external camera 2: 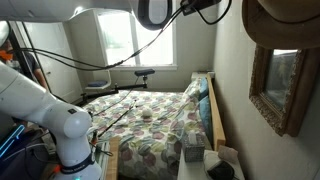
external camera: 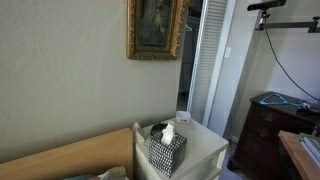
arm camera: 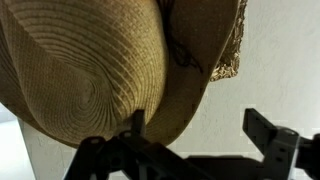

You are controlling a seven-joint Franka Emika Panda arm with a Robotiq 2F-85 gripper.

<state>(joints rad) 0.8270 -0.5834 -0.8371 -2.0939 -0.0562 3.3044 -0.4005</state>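
My gripper's open fingers are facing the hat's brim edge (arm camera: 184, 128) and the wall, so I should bring them back toward the hat's top (arm camera: 115, 85) and close them on it.
A woven straw hat (arm camera: 90, 70) hangs against a pale wall and fills the upper left of the wrist view, with a corner of a gilt picture frame (arm camera: 228, 62) at its right. My gripper (arm camera: 200, 125) comes in from the bottom, open, with bare wall between its fingers. Its left finger (arm camera: 137, 122) stands in front of the hat's lower brim; whether they touch I cannot tell. The right finger (arm camera: 262, 125) is apart from the hat. In an exterior view the hat (external camera 2: 285, 22) sits high on the wall above a gilt picture frame (external camera 2: 280, 85), with my gripper (external camera 2: 203, 8) just beside it.
A white nightstand (external camera: 205, 150) carries a patterned tissue box (external camera: 167, 148) under the gilt picture (external camera: 155, 28). A bed with a patterned quilt (external camera 2: 150, 120) lies below. The white arm base (external camera 2: 65, 130) stands beside the bed. A dark dresser (external camera: 270, 130) and louvred door (external camera: 208, 60) are nearby.
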